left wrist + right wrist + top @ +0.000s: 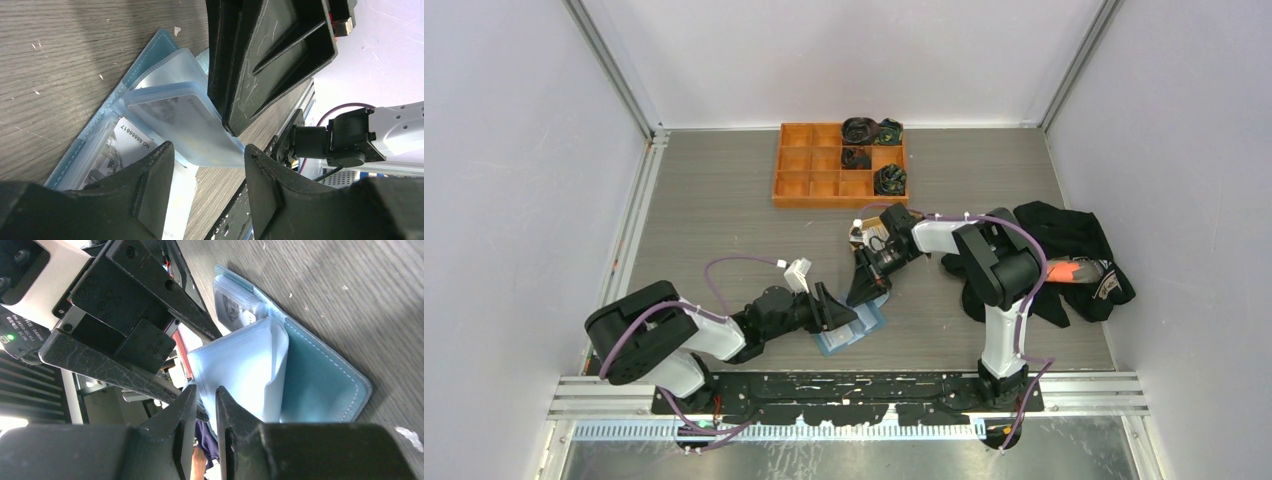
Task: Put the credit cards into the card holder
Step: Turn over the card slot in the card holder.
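Note:
The clear sleeve [182, 117] is standing half turned. My left gripper should move back, and my right gripper should push the sleeve down onto the white printed card [131, 145].
The blue card holder [852, 330] lies open on the table between both grippers. In the right wrist view its blue cover [320, 375] lies flat and a clear sleeve [240, 370] is lifted off it. My right gripper [204, 390] is shut on that sleeve's edge; it also shows in the left wrist view [231, 131] and the top view [871, 290]. My left gripper [209, 150] is open, its fingers either side of the lifted sleeve's [185, 125] lower corner. A white printed card [131, 141] sits in a slot below. A greyish card [167, 107] shows inside the lifted sleeve.
An orange compartment tray [796, 186] with dark bundles stands at the back. A heap of black cloth [1074, 245] with an orange item [1072, 272] lies at the right, beside the right arm. White walls enclose three sides.

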Controlling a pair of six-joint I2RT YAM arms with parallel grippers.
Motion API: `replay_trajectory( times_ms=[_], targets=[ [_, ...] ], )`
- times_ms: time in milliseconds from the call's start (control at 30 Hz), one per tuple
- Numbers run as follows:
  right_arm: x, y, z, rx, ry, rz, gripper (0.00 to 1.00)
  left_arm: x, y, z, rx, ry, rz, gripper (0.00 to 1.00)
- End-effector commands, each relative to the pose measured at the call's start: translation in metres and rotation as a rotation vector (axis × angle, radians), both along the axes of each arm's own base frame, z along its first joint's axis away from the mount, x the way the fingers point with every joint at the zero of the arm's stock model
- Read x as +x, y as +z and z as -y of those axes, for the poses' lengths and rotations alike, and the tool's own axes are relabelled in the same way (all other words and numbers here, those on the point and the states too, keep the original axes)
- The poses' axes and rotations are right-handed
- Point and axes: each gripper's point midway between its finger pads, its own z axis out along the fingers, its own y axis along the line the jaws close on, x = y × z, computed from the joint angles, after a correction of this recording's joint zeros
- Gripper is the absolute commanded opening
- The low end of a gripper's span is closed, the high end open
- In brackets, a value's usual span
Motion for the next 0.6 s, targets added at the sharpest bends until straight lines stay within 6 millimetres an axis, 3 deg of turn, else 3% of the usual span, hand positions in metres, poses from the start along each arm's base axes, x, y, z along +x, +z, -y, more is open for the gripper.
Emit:
replay_trajectory(
  times_ms=[0, 300, 567],
  targets=[
    [0.002, 0.009, -0.002, 0.026, 0.031, 0.036, 0.29, 0.005, 0.014, 0.002, -0.020, 0.013, 0.042, 0.53],
    [0.007, 0.021, 0.009, 0.014, 0.074, 0.156, 0.42, 0.004, 0.010, -0.005, 0.008, 0.023, 0.044, 0.50],
    [0.018, 0.022, 0.034, -0.077, 0.176, 0.494, 0.43, 0.001, 0.008, -0.010, 0.017, 0.024, 0.047, 0.45]
  ],
)
